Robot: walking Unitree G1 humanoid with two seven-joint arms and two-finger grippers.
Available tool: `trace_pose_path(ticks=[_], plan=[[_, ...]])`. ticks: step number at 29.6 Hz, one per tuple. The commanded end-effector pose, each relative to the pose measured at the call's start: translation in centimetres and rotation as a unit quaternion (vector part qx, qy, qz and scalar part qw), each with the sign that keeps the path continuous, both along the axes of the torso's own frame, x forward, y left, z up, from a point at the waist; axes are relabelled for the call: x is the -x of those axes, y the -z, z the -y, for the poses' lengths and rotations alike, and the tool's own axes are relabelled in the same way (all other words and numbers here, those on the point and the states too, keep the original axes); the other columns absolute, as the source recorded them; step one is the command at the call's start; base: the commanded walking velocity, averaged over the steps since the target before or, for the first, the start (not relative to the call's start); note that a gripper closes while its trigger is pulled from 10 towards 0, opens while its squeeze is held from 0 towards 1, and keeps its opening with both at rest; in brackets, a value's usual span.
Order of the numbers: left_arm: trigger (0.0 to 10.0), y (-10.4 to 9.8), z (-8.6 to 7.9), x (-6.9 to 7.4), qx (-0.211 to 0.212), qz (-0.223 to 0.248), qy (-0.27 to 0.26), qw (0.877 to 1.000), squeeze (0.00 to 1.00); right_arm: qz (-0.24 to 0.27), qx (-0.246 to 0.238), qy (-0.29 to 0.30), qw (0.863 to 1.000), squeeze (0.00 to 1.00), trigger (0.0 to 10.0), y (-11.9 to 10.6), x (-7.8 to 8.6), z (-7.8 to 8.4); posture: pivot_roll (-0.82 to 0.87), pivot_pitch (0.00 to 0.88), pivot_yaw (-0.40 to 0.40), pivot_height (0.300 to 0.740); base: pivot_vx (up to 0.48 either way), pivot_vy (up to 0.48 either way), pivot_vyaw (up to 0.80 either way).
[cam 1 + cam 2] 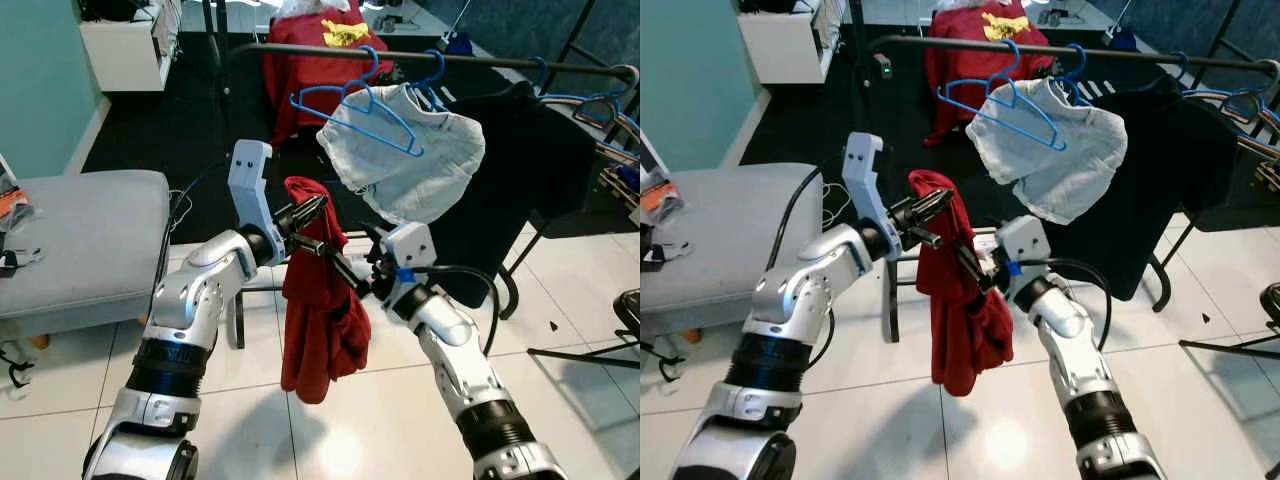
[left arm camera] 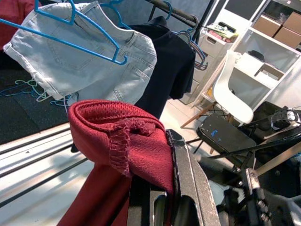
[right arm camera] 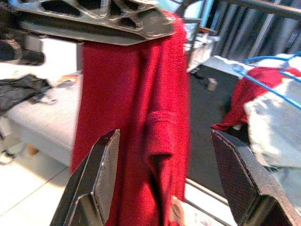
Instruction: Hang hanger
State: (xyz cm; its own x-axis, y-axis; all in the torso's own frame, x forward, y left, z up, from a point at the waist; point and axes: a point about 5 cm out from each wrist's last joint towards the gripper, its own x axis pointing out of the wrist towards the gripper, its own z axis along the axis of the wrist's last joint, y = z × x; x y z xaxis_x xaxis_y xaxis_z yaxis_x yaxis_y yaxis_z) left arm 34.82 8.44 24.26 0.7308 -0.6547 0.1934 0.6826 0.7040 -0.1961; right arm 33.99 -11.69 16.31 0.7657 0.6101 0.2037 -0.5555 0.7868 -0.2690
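Observation:
I expect the red garment to keep its lower part [image 1: 322, 350] bunched and dangling when I pull with my right gripper, because the garment hangs in narrow limp folds [image 1: 318, 279].
A red knitted garment [image 1: 320, 310] hangs in front of me, bunched at its top edge. My left gripper [image 1: 305, 215] is shut on that top edge; the left wrist view has the cloth [image 2: 122, 136] clamped between its fingers [image 2: 188, 179]. My right gripper [image 3: 164, 183] is open, its fingers [image 3: 96, 183] spread wide on either side of the hanging garment, just below the left gripper. A blue hanger [image 1: 350, 105] hangs empty on the black rail [image 1: 300, 50] behind, next to pale denim shorts [image 1: 410, 150] on another blue hanger.
A black garment [image 1: 530, 170] and more blue hangers hang at the rail's right end. A grey padded seat [image 1: 80, 235] stands to my left. Red cloth [image 1: 310, 60] drapes over something behind the rail. White tiles lie underfoot.

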Motion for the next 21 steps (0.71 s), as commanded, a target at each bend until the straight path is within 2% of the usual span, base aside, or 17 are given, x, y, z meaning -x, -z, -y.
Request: trace_pose_path(ticks=[1, 6, 7, 8, 9, 11, 12, 14, 19, 20, 21], plan=[[0.0, -0.7, 0.5, 0.4, 0.008, 0.013, 0.014, 1.0, 0.0, -0.015, 0.008, -0.008, 1.0, 0.0, 10.0, 0.6, -0.1, -0.1, -0.06, 0.153, -0.061, 0.74, 0.0, 0.0, 0.0], [0.0, -0.8, 0.6, 0.6, 0.007, 0.015, 0.021, 1.0, 0.0, -0.017, 0.018, -0.023, 0.999, 0.0, 10.0, 0.5, -0.5, -0.3, -0.06, 0.154, -0.063, 0.74, 0.0, 0.0, 0.0], [0.0, -0.8, 0.6, 0.7, 0.007, 0.015, 0.021, 1.0, 0.0, -0.017, 0.018, -0.027, 0.999, 0.0, 9.4, 0.4, -0.6, -0.3, -0.06, 0.154, -0.064, 0.74, 0.0, 0.0, 0.0], [0.0, -0.8, 0.6, 0.7, 0.007, 0.015, 0.021, 1.0, 0.0, -0.017, 0.018, -0.031, 0.999, 0.0, 9.4, 0.4, -0.6, -0.4, -0.06, 0.154, -0.064, 0.74, 0.0, 0.0, 0.0], [0.0, -0.8, 0.6, 0.7, 0.007, 0.015, 0.021, 1.0, 0.0, -0.018, 0.018, -0.034, 0.999, 0.0, 4.6, 0.3, -0.7, -0.4, -0.06, 0.154, -0.064, 0.74, 0.0, 0.0, 0.0], [0.0, -0.8, 0.6, 0.7, 0.007, 0.015, 0.021, 1.0, 0.0, -0.018, 0.018, -0.034, 0.999, 0.0, 4.6, 0.3, -0.7, -0.4, -0.06, 0.154, -0.064, 0.74, 0.0, 0.0, 0.0], [0.0, -0.8, 0.6, 0.7, 0.007, 0.015, 0.021, 1.0, 0.0, -0.017, 0.019, -0.036, 0.999, 0.0, 3.6, 0.3, -0.7, -0.4, -0.06, 0.153, -0.065, 0.74, 0.0, 0.0, 0.0], [0.0, -0.8, 0.6, 0.7, 0.007, 0.016, 0.021, 1.0, 0.0, -0.015, 0.02, -0.038, 0.999, 0.0, 2.4, 0.2, -0.9, -0.5, -0.06, 0.151, -0.067, 0.74, 0.0, 0.0, 0.0], [0.0, -0.9, 0.6, 0.7, 0.008, 0.017, 0.021, 1.0, 0.0, -0.01, 0.018, -0.04, 0.999, 0.0, 2.5, -0.1, -1.1, -0.6, -0.06, 0.151, -0.066, 0.74, 0.0, 0.0, 0.0], [0.0, -0.9, 0.5, 0.7, 0.007, 0.017, 0.021, 1.0, 0.0, -0.008, 0.018, -0.041, 0.999, 0.0, 3.1, -0.2, -1.1, -0.6, -0.06, 0.151, -0.065, 0.74, 0.0, 0.0, 0.0], [0.0, -0.8, 0.5, 0.7, 0.005, 0.016, 0.021, 1.0, 0.0, -0.004, 0.017, -0.041, 0.999, 0.0, 3.2, -0.3, -1.2, -0.6, -0.06, 0.15, -0.064, 0.74, 0.0, 0.0, 0.0]])
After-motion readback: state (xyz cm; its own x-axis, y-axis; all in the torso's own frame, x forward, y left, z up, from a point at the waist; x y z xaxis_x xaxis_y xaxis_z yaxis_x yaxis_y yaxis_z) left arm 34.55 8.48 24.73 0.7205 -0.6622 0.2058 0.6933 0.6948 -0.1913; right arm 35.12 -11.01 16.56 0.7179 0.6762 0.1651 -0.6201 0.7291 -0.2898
